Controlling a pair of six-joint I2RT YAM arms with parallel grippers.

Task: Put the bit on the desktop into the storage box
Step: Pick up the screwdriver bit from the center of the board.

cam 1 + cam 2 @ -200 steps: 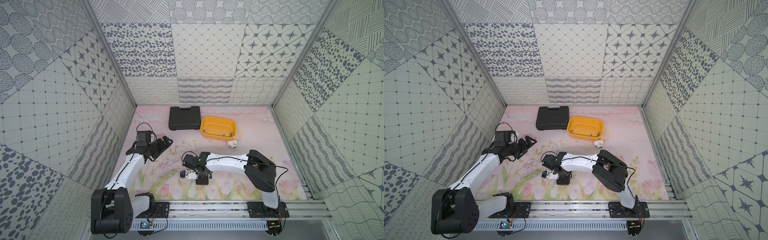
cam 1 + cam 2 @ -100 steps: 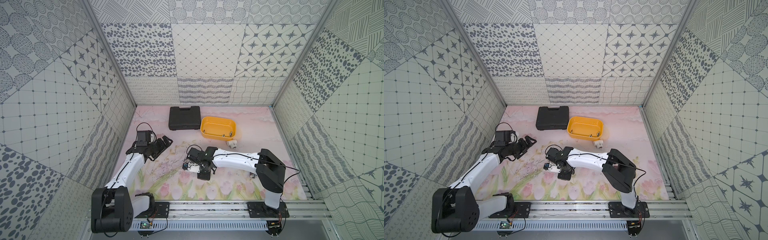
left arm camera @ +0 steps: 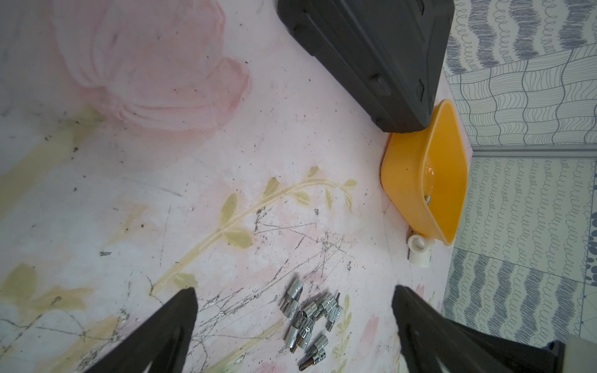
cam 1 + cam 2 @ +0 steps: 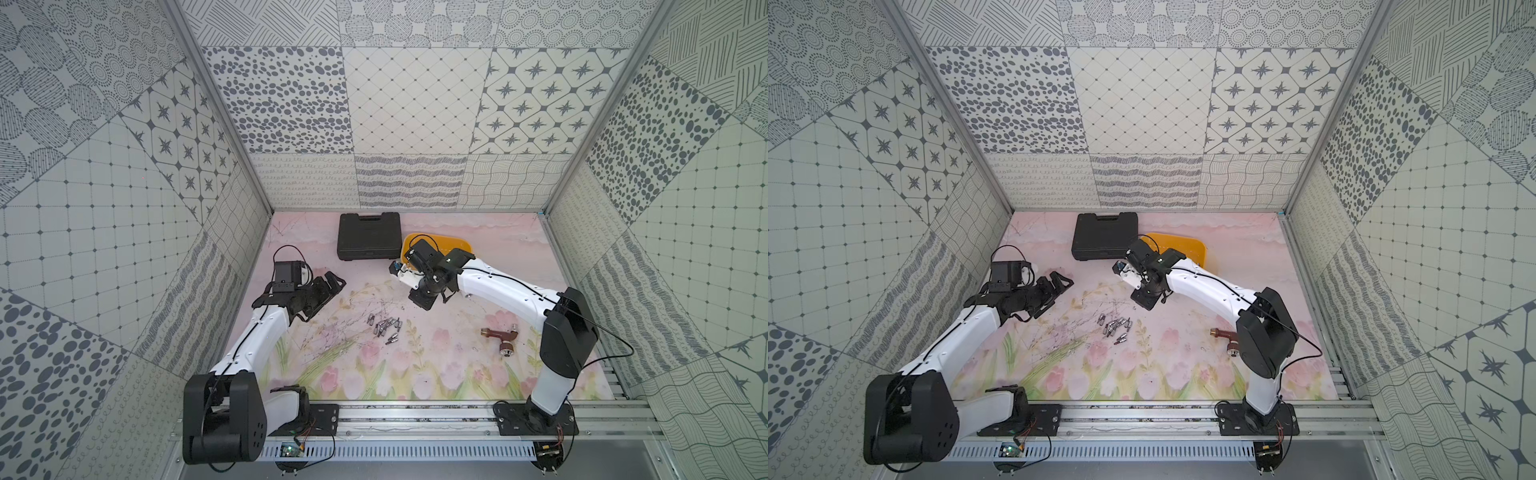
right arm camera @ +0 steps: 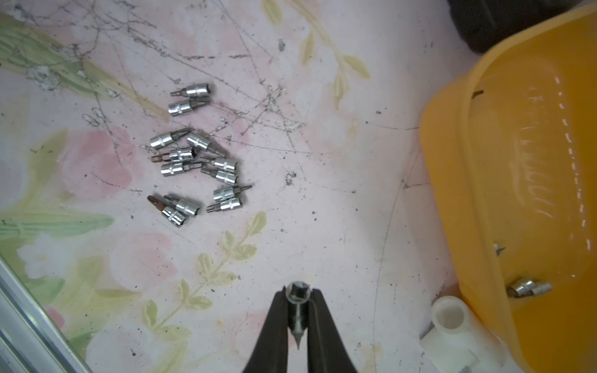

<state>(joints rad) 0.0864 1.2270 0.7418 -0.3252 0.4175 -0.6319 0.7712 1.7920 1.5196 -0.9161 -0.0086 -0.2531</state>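
The silver bit (image 5: 298, 295) hangs tip down, clear of the heap, so my right gripper should go on over the box's rim before it releases inside the yellow storage box (image 4: 1188, 245).
Several small silver bits (image 4: 384, 328) (image 4: 1116, 328) (image 3: 310, 319) (image 5: 197, 158) lie in a loose heap mid-desktop. The yellow storage box (image 4: 461, 246) (image 4: 1190, 245) (image 3: 403, 168) (image 5: 517, 161) stands at the back beside the black case, with at least three bits (image 5: 529, 288) inside. My right gripper (image 4: 420, 300) (image 4: 1144, 301) (image 5: 298, 294) is shut on one silver bit (image 5: 298, 290). It hangs over the mat just in front of the box, partly covering it in both top views. Left of the heap, my left gripper (image 4: 332, 283) (image 4: 1061, 280) (image 3: 294, 290) is open and holds nothing.
A black ribbed tool case (image 4: 368, 237) (image 4: 1104, 237) (image 3: 371, 48) sits left of the box, touching it. A white pipe elbow (image 3: 419, 250) (image 5: 452, 319) lies against the box's front. A brown-handled tool (image 4: 500, 337) (image 4: 1227, 338) lies near the right arm's base.
My right arm has swung from the bit heap back and to the right, toward the yellow box, its jaws still shut. The left arm has not moved.
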